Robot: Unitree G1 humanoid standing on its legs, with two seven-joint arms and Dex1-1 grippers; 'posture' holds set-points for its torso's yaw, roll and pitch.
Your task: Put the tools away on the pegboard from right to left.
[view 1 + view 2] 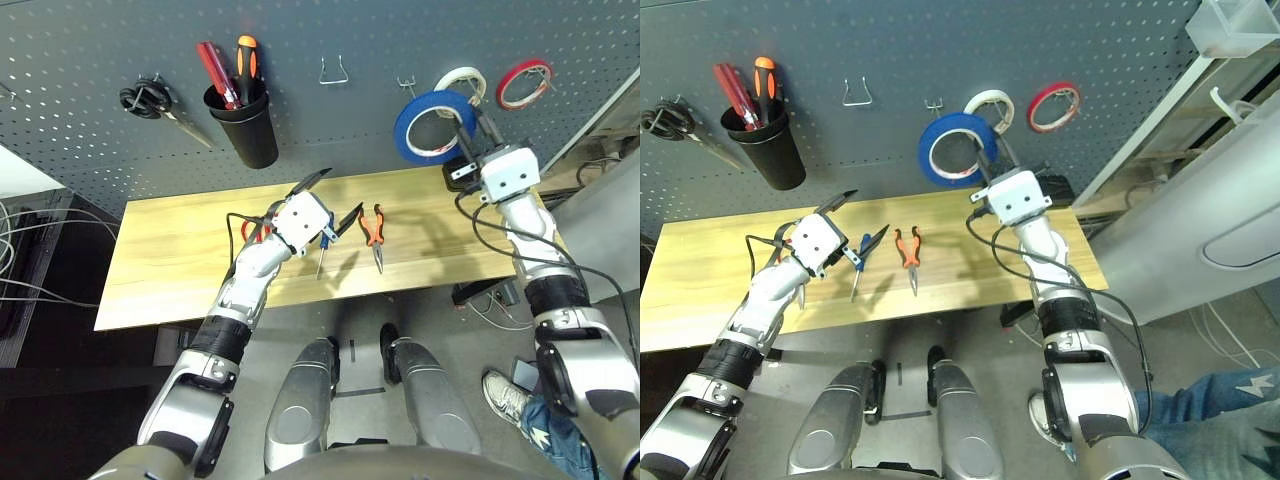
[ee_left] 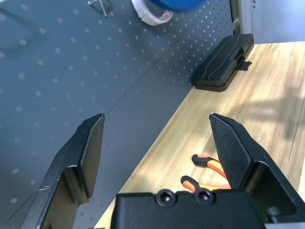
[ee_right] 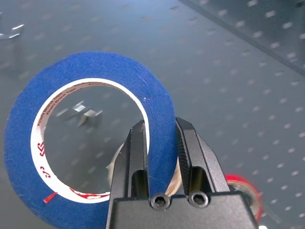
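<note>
The metal hook (image 3: 87, 113) shows inside the blue tape roll's hole (image 3: 86, 148), so the robot's right gripper keeps moving the roll onto the hook until it hangs there, and then lets go.
My right gripper (image 1: 468, 122) is shut on the rim of the blue tape roll (image 1: 432, 127), holding it up against the dark grey pegboard (image 1: 100, 80). In the right wrist view a metal hook (image 3: 86, 114) shows through the hole of the tape roll (image 3: 90, 138). My left gripper (image 1: 333, 200) hangs open over the wooden table (image 1: 170, 270), with nothing between its fingers. The orange-and-black pliers (image 1: 374, 232) and the small blue-handled screwdriver (image 1: 323, 250) lie just right of it. The red-handled scissors (image 1: 252, 231) lie partly hidden under the left wrist.
On the pegboard hang a white tape roll (image 1: 462, 78), a red tape roll (image 1: 524, 83), black-handled scissors (image 1: 150, 100) and a black cup (image 1: 248, 125) holding screwdrivers. A bare hook (image 1: 333, 70) sits in the middle. A black case (image 2: 221, 62) lies at the table's back right.
</note>
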